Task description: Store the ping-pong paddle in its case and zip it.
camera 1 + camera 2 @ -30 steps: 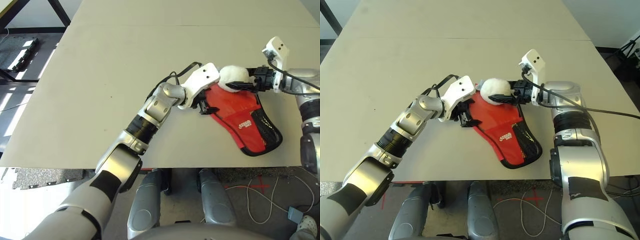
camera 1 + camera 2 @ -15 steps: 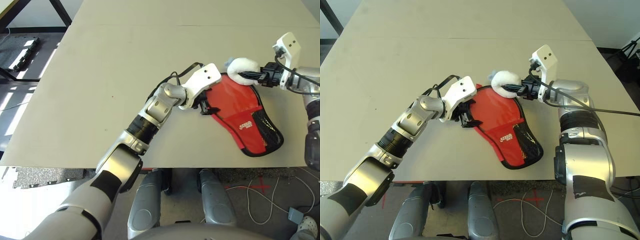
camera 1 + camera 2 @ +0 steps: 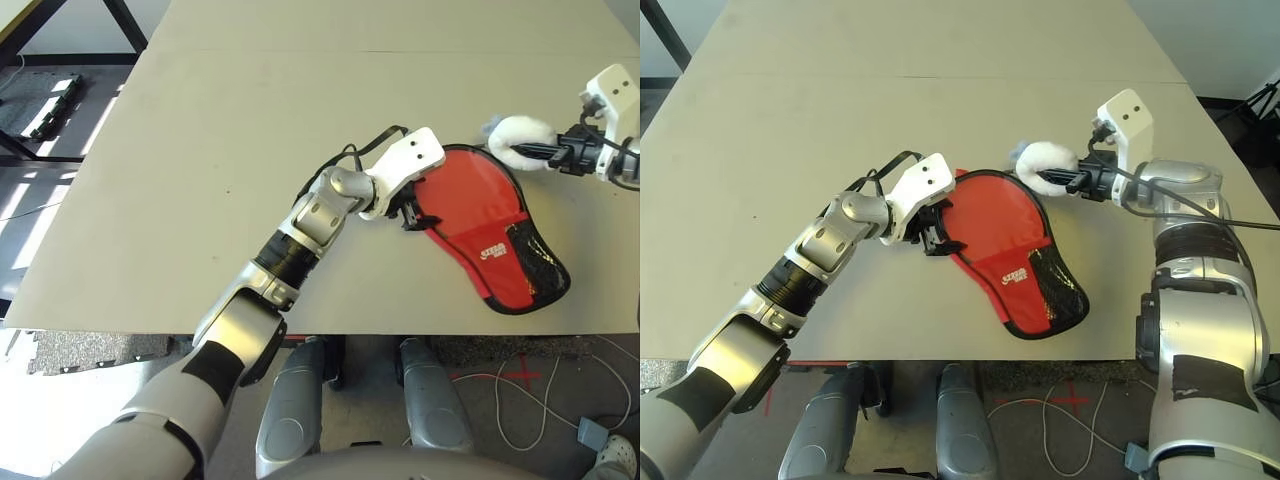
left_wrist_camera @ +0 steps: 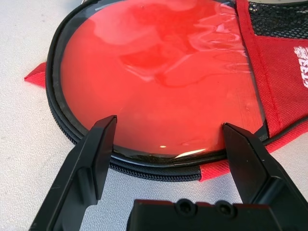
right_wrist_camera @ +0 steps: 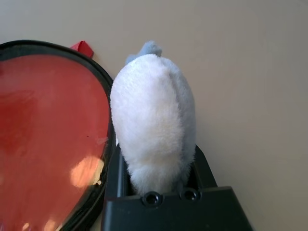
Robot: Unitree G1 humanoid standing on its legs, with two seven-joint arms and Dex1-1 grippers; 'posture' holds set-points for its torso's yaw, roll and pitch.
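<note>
My left gripper straddles only the case's round rim point(image 4: 163, 161), so it should move in over the case's red side point(image 3: 985, 225) and steady the case while my right gripper pulls the white plush toy.
The case point(image 3: 480, 215) lies flat on the table, red face up, with its black mesh pocket point(image 3: 535, 260) and white logo toward the front edge. My left gripper point(image 4: 169, 124) is open and low at the case's round left rim, one finger point(image 4: 98, 149) on each side of a stretch of the zipper edge. My right gripper point(image 3: 1065, 180) is shut on a white fluffy ball point(image 3: 515, 140), held just past the case's far right rim, off the case. The ping-pong paddle is visible through the case's clear window.
The beige table point(image 3: 200, 150) stretches wide to the left and far side. Its front edge point(image 3: 150, 325) runs close below the case's mesh end. Cables lie on the floor point(image 3: 520, 400) under the front right.
My right gripper has carried the white ball off the top of the case, away to the right and slightly farther back. The left arm and the case have stayed put.
</note>
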